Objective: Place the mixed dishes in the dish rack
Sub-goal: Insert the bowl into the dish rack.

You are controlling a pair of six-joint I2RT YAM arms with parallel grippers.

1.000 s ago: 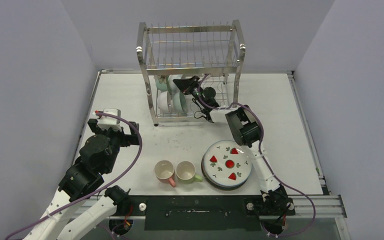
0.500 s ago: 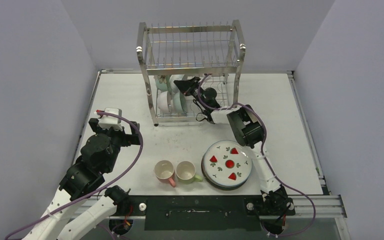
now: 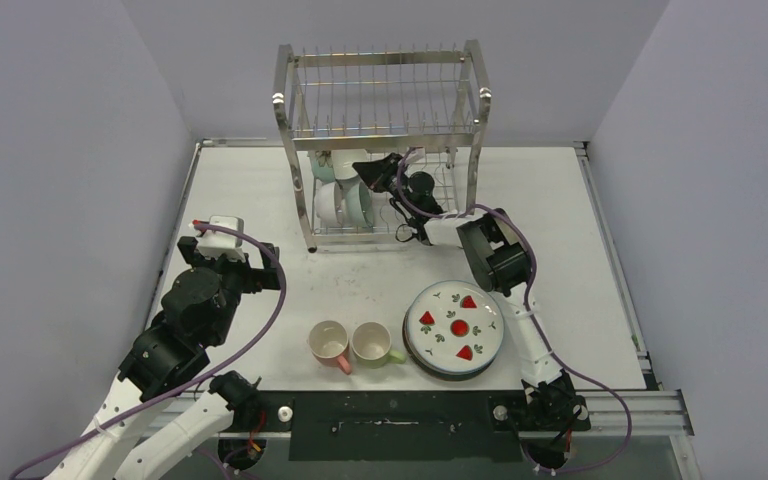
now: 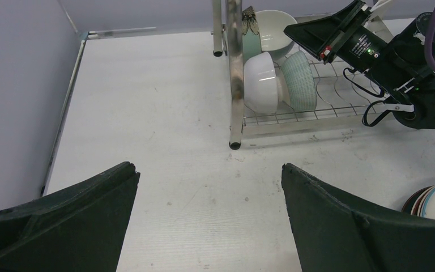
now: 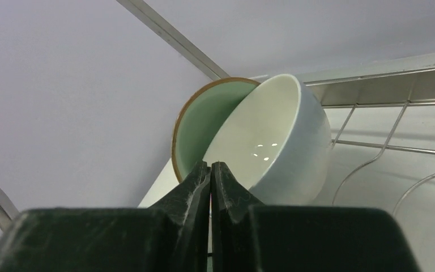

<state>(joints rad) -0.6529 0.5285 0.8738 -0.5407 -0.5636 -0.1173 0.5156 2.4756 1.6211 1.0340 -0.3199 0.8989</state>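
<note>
Next, I press my right gripper against the white bowl's inside (image 5: 252,139) to stand it up on edge, since the white bowl slants (image 5: 301,136) against the mint-green bowl.
The dish rack (image 3: 385,140) stands at the back of the table, with several small bowls (image 3: 343,200) on edge in the left of its lower tier. My right gripper (image 3: 365,168) reaches into that tier and is shut on nothing. In the right wrist view its tips (image 5: 210,165) sit just in front of a white bowl (image 5: 272,136) that leans against a mint-green bowl (image 5: 201,122). My left gripper (image 4: 209,170) hangs open over bare table left of the rack. Near the front edge are a stack of plates topped by a strawberry plate (image 3: 455,328), a pink mug (image 3: 330,343) and a green mug (image 3: 372,343).
The rack's front left post (image 4: 235,73) stands between my left gripper and the bowls. The right arm's elbow (image 3: 490,255) hovers just behind the plate stack. Grey walls close in the table on the left, right and back.
The right gripper has drawn back slightly to the right inside the lower tier, away from the bowls, staying shut. The left arm has not moved.
</note>
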